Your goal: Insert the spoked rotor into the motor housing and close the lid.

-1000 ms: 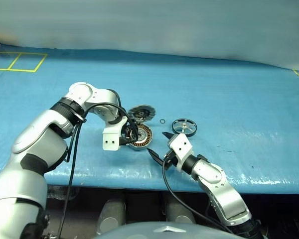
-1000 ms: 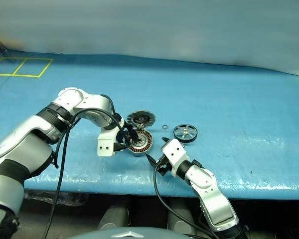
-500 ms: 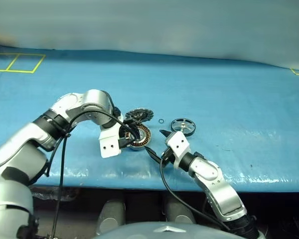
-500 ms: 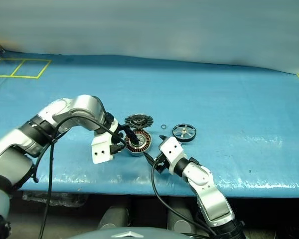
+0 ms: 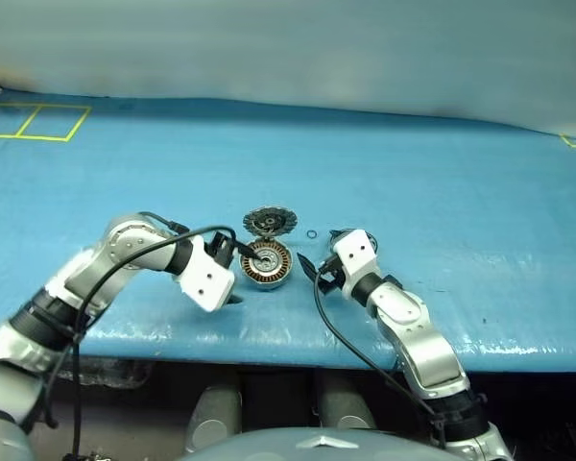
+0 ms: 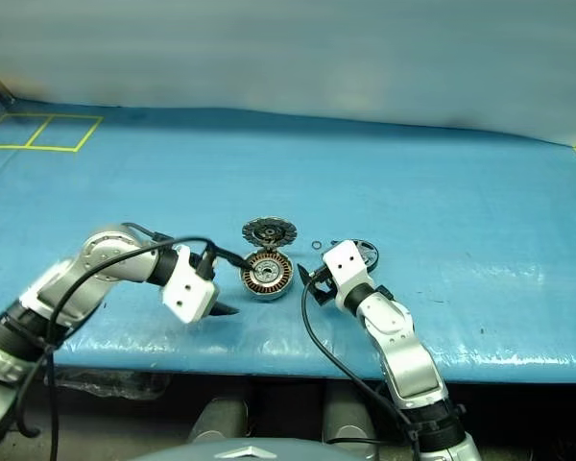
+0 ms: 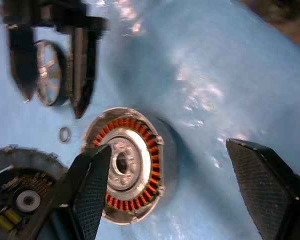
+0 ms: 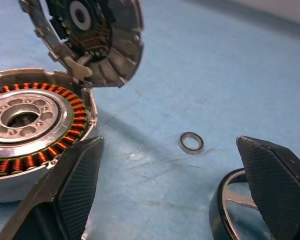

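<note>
The lid [image 5: 270,221] is leaning open at the housing's rim with its circuit board [image 8: 87,30] in view, so it will turn over and hide the board when I close it.
The motor housing [image 5: 267,262] lies flat on the blue mat, its copper windings facing up. The lid [image 5: 271,222] sits just behind it, with its edge over the housing's rim [image 8: 85,70]. My left gripper [image 5: 237,275] is open just left of the housing; one finger [image 7: 92,185] is beside the housing and the other is well clear. My right gripper [image 5: 319,252] is open just right of the housing, low over the mat. The spoked rotor [image 7: 49,71] lies behind that gripper and is partly hidden by it.
A tiny ring [image 8: 191,142] lies on the mat between the lid and the rotor. The mat's front edge [image 5: 298,338] runs close below both grippers. Yellow taped squares [image 5: 38,120] mark the far left corner.
My left arm has risen and drawn back from the housing, and its wrist has rolled. My right gripper has moved forward, in front of the rotor. The housing stays where it was.
</note>
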